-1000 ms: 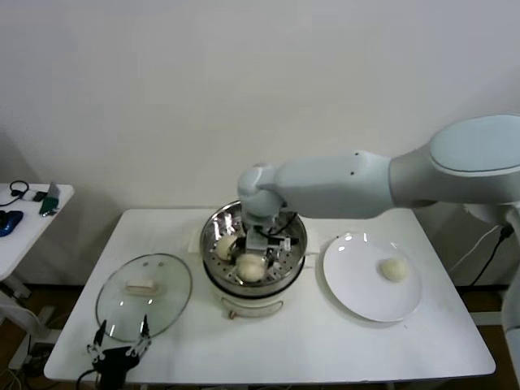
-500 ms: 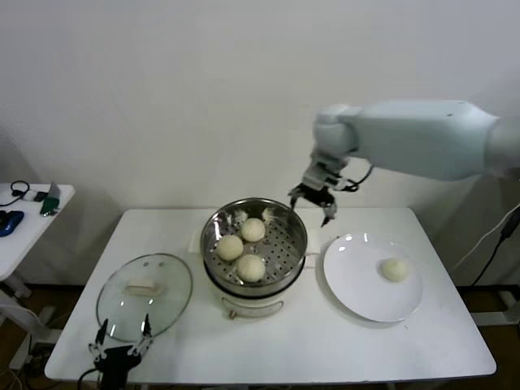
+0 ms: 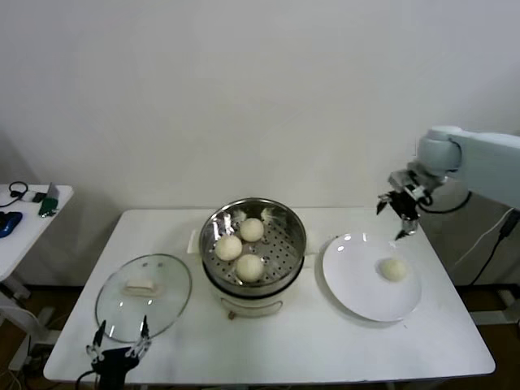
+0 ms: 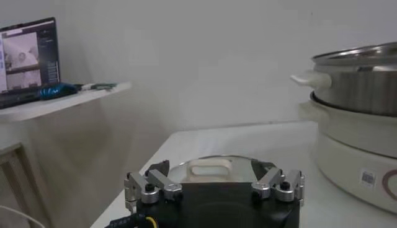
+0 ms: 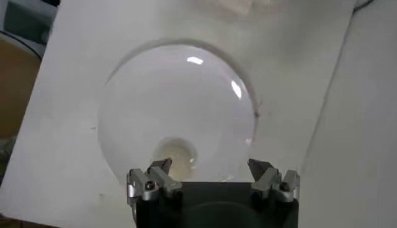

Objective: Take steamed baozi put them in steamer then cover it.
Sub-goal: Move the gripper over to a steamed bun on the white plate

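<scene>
The perforated tray has an open gap [image 3: 278, 246]. The baozi on the white plate [image 3: 394, 270] will go in there when the robot sets it down, and the others will stay where they are.
The steel steamer [image 3: 286, 236] stands at the table's middle with three baozi [image 3: 249, 266] on its perforated tray. A fourth baozi [image 3: 395, 269] [image 5: 175, 153] lies on the white plate [image 3: 357, 280] [image 5: 180, 93] to the right. My right gripper [image 3: 393, 218] [image 5: 211, 168] hovers open and empty above the plate's far edge, just beyond that baozi. The glass cover [image 3: 166, 302] with its cream handle [image 4: 209, 168] lies flat on the table left of the steamer [image 4: 363, 93]. My left gripper [image 3: 122, 331] [image 4: 214, 179] is parked open at the cover's near edge.
The white table [image 3: 309, 341] ends close in front of the cover and plate. A small side table [image 3: 24, 223] with gadgets stands at far left, and a laptop [image 4: 28, 59] shows in the left wrist view. A cable [image 3: 487, 244] hangs at far right.
My right arm has risen from the steamer, leaving a third baozi inside, and swung right to hover over the plate. The left arm has not moved.
</scene>
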You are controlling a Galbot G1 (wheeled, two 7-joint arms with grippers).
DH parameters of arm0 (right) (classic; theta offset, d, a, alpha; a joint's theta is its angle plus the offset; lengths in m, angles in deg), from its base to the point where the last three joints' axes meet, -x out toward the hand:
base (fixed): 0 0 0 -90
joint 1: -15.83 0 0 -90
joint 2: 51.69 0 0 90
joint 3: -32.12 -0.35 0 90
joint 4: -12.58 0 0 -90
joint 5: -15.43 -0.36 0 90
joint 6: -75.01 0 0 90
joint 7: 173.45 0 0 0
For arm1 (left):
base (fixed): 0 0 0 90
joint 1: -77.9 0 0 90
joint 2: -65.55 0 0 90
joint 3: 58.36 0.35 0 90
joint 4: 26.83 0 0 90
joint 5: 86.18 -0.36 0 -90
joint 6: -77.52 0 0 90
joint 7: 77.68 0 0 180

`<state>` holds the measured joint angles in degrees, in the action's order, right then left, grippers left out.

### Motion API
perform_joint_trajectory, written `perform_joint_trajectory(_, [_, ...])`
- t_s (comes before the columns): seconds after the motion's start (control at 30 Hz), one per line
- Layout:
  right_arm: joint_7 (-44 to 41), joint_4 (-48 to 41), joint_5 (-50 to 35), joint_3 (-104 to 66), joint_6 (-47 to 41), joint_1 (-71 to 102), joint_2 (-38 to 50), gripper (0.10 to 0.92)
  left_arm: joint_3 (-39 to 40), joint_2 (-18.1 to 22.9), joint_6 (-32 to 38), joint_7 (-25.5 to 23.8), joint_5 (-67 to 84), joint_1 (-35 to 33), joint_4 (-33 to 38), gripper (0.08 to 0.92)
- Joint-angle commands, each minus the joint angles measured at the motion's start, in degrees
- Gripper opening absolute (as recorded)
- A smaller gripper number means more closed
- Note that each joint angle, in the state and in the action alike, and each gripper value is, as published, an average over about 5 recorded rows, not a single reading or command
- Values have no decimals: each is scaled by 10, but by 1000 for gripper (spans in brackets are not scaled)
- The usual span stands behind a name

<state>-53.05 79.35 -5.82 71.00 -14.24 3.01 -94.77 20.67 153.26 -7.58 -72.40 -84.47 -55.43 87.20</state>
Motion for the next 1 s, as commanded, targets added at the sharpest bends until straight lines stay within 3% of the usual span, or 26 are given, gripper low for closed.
perform_joint_trajectory(0.03, [17, -45, 61, -104, -56, 168, 62, 823, -1, -1, 1, 0, -1, -5, 0, 823])
perform_joint_trajectory(0.83, [46, -159, 106, -196, -61, 288, -37, 823, -6, 2, 4, 2, -1, -6, -11, 823])
perform_joint_trajectory(1.0, [49, -169, 115, -197, -61, 286, -45, 764, -7, 2, 3, 3, 1, -2, -12, 823])
